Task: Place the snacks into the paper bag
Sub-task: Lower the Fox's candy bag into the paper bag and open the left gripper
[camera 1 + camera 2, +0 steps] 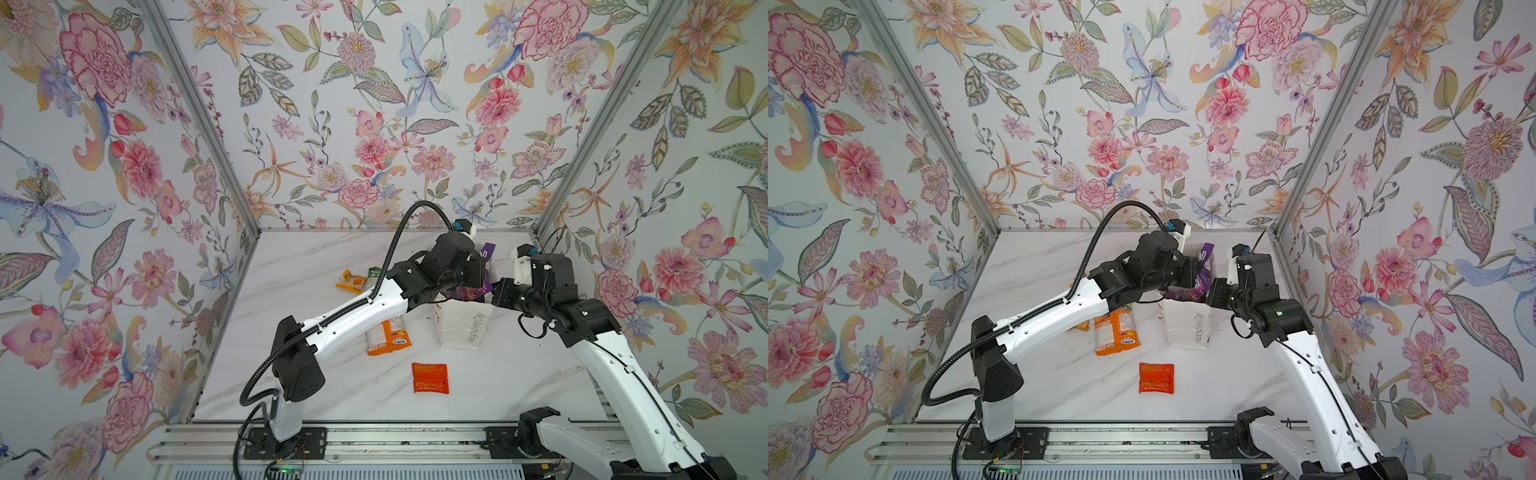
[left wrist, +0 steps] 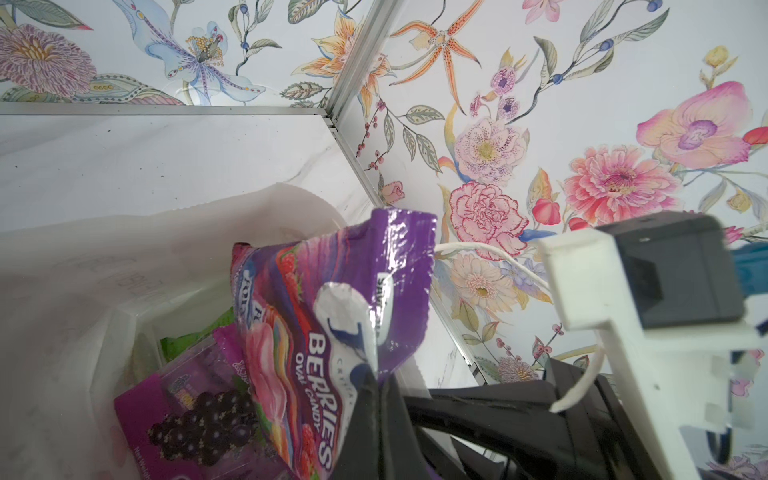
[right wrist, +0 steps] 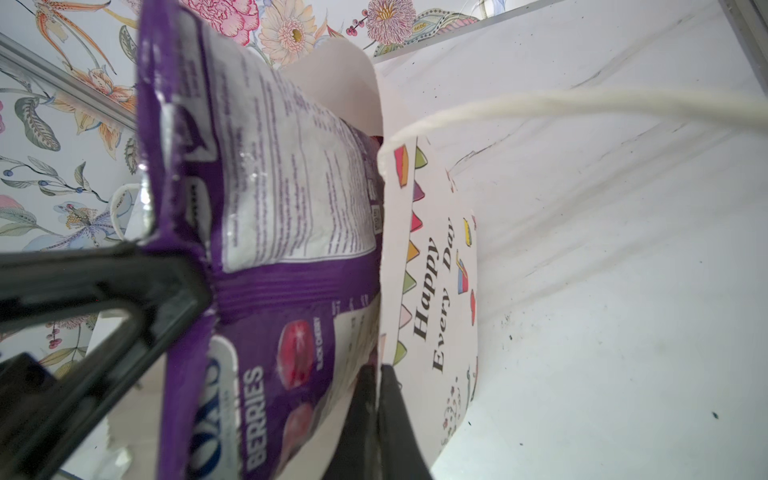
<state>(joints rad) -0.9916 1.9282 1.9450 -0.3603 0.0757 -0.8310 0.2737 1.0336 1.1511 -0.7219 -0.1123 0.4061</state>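
Observation:
I should keep lowering the purple FOX'S packet (image 1: 1204,268) with my left gripper until the packet's top sinks inside, then let go, because the packet hangs end-first in the bag's opening (image 2: 172,320).
The white paper bag (image 1: 461,328) (image 1: 1187,328) stands upright at the back right of the table. My right gripper (image 3: 379,370) is shut on the rim of its lettered wall (image 3: 432,266). My left gripper (image 2: 380,380) is shut on the edge of the purple FOX'S packet (image 2: 332,299) (image 3: 270,187), which hangs half inside the bag's mouth. A purple grape packet (image 2: 195,411) and a green packet (image 2: 187,343) lie inside the bag. On the table lie an orange FOX'S packet (image 1: 388,336), a red-orange sachet (image 1: 430,377), a small orange sachet (image 1: 349,281) and a green packet (image 1: 376,272).
The bag's cord handle (image 3: 582,104) hangs loose beside my right gripper. The floral right wall (image 1: 623,270) and back wall (image 1: 374,187) stand close behind the bag. My left arm (image 1: 353,311) reaches over the orange FOX'S packet.

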